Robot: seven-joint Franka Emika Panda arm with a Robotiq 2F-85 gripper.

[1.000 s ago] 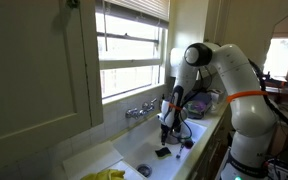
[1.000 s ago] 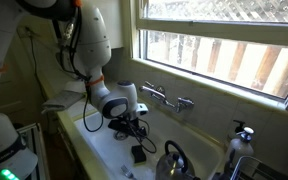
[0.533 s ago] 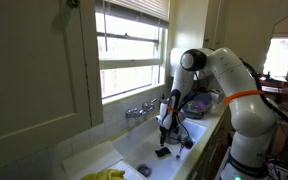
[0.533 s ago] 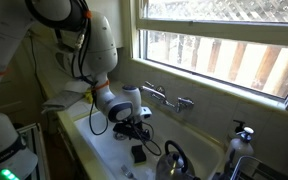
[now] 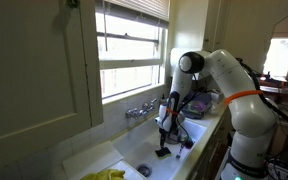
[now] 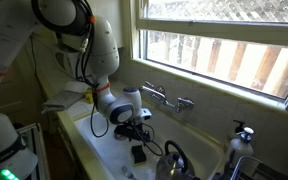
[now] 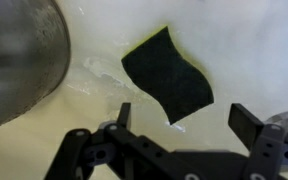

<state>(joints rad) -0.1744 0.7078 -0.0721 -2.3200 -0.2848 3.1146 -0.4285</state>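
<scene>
I can see the dark sponge clear of the kettle and the sponge's near corner between my open fingers, so I keep moving my gripper down and close it on that corner point(image 7: 178, 112).
A dark, roughly square sponge point(image 7: 167, 75) lies flat on the pale sink floor in the wrist view. It also shows as a small dark patch in both exterior views point(image 5: 161, 152) point(image 6: 138, 154). My gripper point(image 7: 182, 118) hangs just above it, open and empty, its two fingers standing apart on either side of the sponge's near corner. In the exterior views the gripper point(image 5: 164, 134) point(image 6: 134, 131) points down into the white sink point(image 5: 134, 150). A shiny metal kettle point(image 7: 19, 55) point(image 6: 172, 160) stands close beside the sponge.
A chrome tap point(image 5: 140, 109) point(image 6: 166, 97) is fixed to the wall above the sink under the window. A yellow cloth point(image 5: 104, 175) lies at the sink's near corner. A small dark round object point(image 5: 144, 171) sits in the basin. Bottles point(image 6: 241, 138) stand on the counter.
The gripper has come down a little further into the sink toward the sponge. The sponge and kettle have not moved.
</scene>
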